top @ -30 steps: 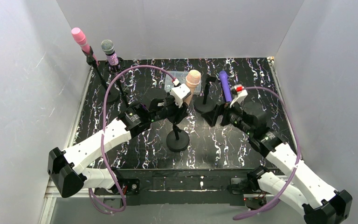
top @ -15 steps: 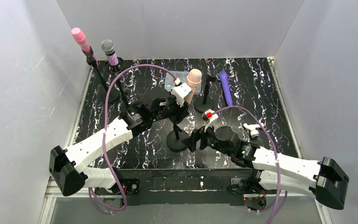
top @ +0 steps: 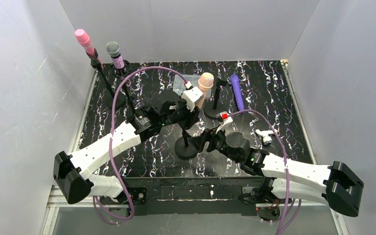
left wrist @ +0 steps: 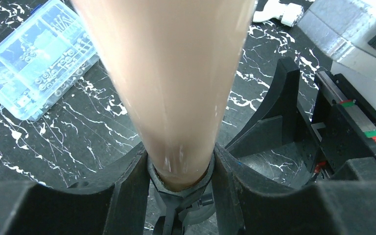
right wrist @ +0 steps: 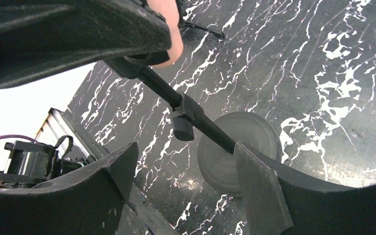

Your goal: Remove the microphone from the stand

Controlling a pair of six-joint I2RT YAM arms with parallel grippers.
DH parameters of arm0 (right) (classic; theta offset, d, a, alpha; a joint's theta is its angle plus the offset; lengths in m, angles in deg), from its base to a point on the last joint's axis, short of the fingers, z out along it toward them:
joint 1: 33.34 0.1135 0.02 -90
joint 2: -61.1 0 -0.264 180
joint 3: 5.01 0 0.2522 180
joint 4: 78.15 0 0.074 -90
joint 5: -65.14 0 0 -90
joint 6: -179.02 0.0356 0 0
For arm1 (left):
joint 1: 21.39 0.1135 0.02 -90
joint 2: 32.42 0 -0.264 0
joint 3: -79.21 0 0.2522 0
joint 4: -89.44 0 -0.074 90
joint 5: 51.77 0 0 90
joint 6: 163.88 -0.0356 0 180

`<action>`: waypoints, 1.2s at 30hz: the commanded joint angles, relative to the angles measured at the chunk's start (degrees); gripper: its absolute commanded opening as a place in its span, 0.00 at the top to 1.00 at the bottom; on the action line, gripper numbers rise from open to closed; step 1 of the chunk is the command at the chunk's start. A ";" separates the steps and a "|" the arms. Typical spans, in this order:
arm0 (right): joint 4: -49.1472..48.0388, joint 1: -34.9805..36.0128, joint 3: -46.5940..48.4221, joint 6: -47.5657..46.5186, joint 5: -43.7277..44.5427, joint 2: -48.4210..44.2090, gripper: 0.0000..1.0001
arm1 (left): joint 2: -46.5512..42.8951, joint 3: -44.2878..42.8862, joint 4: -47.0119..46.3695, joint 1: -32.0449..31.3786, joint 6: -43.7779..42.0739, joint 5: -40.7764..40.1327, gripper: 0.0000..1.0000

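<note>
The clip (left wrist: 180, 188) around the peach microphone is being squeezed by my left gripper, so that gripper should move down to the clip's neck (left wrist: 172, 215) while my right gripper pulls the microphone out.
A peach microphone (top: 205, 81) stands in the clip of a black stand (top: 186, 148) at the table's middle. My left gripper (top: 192, 105) is shut on the stand's clip, around the microphone's lower end (left wrist: 178, 188). My right gripper (top: 206, 139) is open, low beside the stand. In the right wrist view the stand's pole (right wrist: 196, 117) slants down to the round base (right wrist: 245, 147) and passes close by my right gripper's (right wrist: 186, 156) right finger. I cannot tell whether they touch.
A pink microphone (top: 83, 38) and a grey-headed one (top: 113, 51) stand on stands at the back left. An empty stand (top: 218, 95), a purple microphone (top: 236, 90) lying flat, a clear parts box (top: 183, 83) and a small white part (top: 264, 134) lie behind and right.
My right arm has swung from the purple microphone at the back right down to the middle stand, and its jaws have narrowed. The left gripper keeps its hold and place.
</note>
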 commanded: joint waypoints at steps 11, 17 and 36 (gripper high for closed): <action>9.07 0.18 1.69 -2.64 9.36 -12.48 0.06 | 1.80 -6.10 2.01 -0.06 -2.21 3.18 0.51; 12.41 0.18 5.32 -4.92 11.09 -14.06 0.02 | 1.37 -6.52 2.01 -0.09 -2.34 3.65 0.30; 17.69 -0.28 22.71 -11.60 13.62 -7.61 0.02 | -10.38 0.79 5.38 -0.05 -6.62 6.86 0.15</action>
